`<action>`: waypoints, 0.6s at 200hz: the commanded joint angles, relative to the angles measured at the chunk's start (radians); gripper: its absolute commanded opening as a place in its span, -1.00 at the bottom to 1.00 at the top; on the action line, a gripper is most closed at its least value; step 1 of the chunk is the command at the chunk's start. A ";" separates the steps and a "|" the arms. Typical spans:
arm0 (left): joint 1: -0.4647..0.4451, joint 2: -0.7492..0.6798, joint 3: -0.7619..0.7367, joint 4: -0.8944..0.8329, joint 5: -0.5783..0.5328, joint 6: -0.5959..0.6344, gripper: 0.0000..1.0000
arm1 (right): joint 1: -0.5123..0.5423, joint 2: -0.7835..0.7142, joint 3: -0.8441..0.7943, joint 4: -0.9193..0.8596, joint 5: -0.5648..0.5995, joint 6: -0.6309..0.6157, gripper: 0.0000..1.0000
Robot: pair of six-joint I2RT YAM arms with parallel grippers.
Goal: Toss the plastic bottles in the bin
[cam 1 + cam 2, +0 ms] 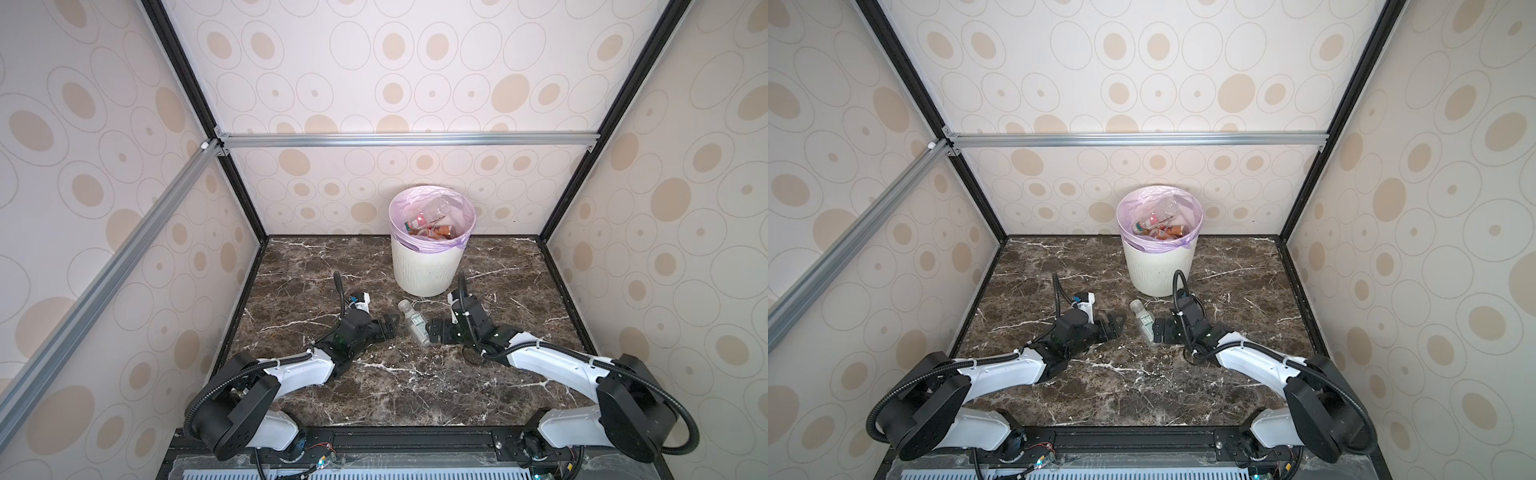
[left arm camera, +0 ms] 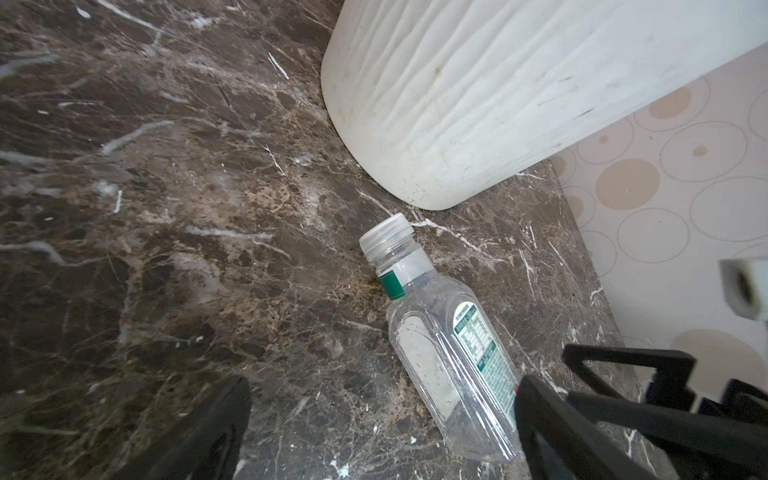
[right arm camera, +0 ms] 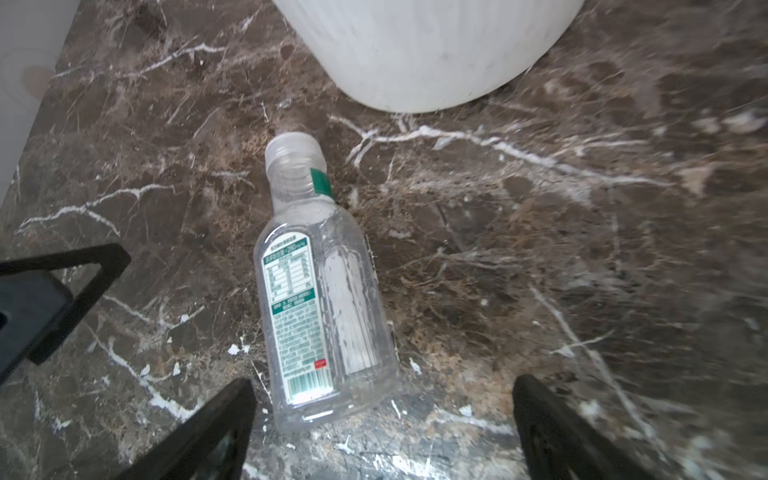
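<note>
I should swing the bottle's base in between the gripper's fingers [image 2: 376, 438] before my left gripper closes, because the bottle lies at a slant across my left gripper with its base [image 2: 489, 444] by one finger.
One clear plastic bottle [image 1: 413, 324] [image 1: 1145, 324] with a green-white label and a clear cap lies on its side on the marble table, just in front of the bin [image 1: 419, 266] [image 1: 1154, 266]. The off-white ribbed bin has a lilac liner and holds several bottles [image 1: 432, 226]. My left gripper [image 1: 388, 326] [image 2: 380, 395] is open, low on the bottle's left. My right gripper [image 1: 436, 330] [image 3: 382, 390] is open on its right. In the wrist views the bottle [image 2: 449, 353] [image 3: 320, 291] lies by one finger, its base reaching between the tips, ungripped.
The dark marble table [image 1: 374, 386] is closed in by patterned walls on three sides, with a black frame rail [image 1: 415, 438] along the front. The two grippers face each other closely across the bottle.
</note>
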 commanded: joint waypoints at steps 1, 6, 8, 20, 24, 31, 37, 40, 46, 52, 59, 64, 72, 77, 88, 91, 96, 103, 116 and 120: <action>0.015 -0.043 0.014 0.004 0.010 -0.030 0.98 | 0.005 0.065 0.004 0.111 -0.096 0.014 0.99; 0.019 -0.051 0.009 0.000 0.007 -0.028 0.98 | 0.005 0.081 0.007 0.125 -0.109 0.015 0.99; 0.019 -0.054 0.007 -0.002 0.006 -0.027 0.98 | 0.006 0.089 0.008 0.129 -0.116 0.015 0.99; 0.031 -0.070 0.000 -0.017 0.000 -0.020 0.98 | 0.011 0.123 0.020 0.158 -0.151 0.026 0.99; 0.036 -0.075 -0.003 -0.021 0.001 -0.020 0.98 | 0.015 0.131 0.022 0.168 -0.158 0.029 0.99; 0.045 -0.080 -0.005 -0.030 0.003 -0.018 0.98 | 0.028 0.139 0.027 0.179 -0.159 0.034 0.99; 0.051 -0.085 -0.006 -0.036 0.006 -0.017 0.98 | 0.039 0.143 0.031 0.184 -0.154 0.038 0.99; 0.055 -0.087 -0.008 -0.039 0.006 -0.016 0.98 | 0.043 0.143 0.032 0.185 -0.152 0.041 0.99; 0.062 -0.092 -0.009 -0.045 0.007 -0.014 0.98 | 0.054 0.147 0.036 0.190 -0.154 0.047 0.99; 0.065 -0.098 -0.011 -0.050 0.008 -0.011 0.98 | 0.062 0.150 0.038 0.199 -0.160 0.051 0.99; 0.072 -0.101 -0.014 -0.053 0.009 -0.009 0.98 | 0.072 0.155 0.040 0.212 -0.170 0.055 0.99; 0.074 -0.103 -0.015 -0.055 0.009 -0.009 0.98 | 0.079 0.158 0.041 0.217 -0.176 0.056 0.99; 0.080 -0.105 -0.017 -0.057 0.010 -0.008 0.98 | 0.086 0.161 0.046 0.218 -0.176 0.055 0.99; 0.084 -0.105 -0.019 -0.057 0.011 -0.006 0.98 | 0.086 0.161 0.043 0.220 -0.174 0.054 0.99; 0.090 -0.100 -0.019 -0.060 0.014 -0.003 0.98 | 0.086 0.154 0.035 0.227 -0.166 0.050 0.99; 0.091 -0.098 -0.018 -0.060 0.014 -0.001 0.98 | 0.086 0.150 0.032 0.227 -0.164 0.045 0.99; 0.092 -0.094 -0.016 -0.062 0.014 -0.001 0.98 | 0.086 0.145 0.028 0.225 -0.163 0.040 0.99; 0.092 -0.087 -0.013 -0.065 0.014 0.002 0.98 | 0.086 0.134 0.025 0.220 -0.159 0.033 0.99; 0.092 -0.068 0.000 -0.064 0.018 0.011 0.98 | 0.084 0.103 0.015 0.198 -0.132 0.018 0.99; 0.091 -0.060 0.006 -0.065 0.022 0.017 0.98 | 0.085 0.091 0.012 0.182 -0.116 0.016 0.99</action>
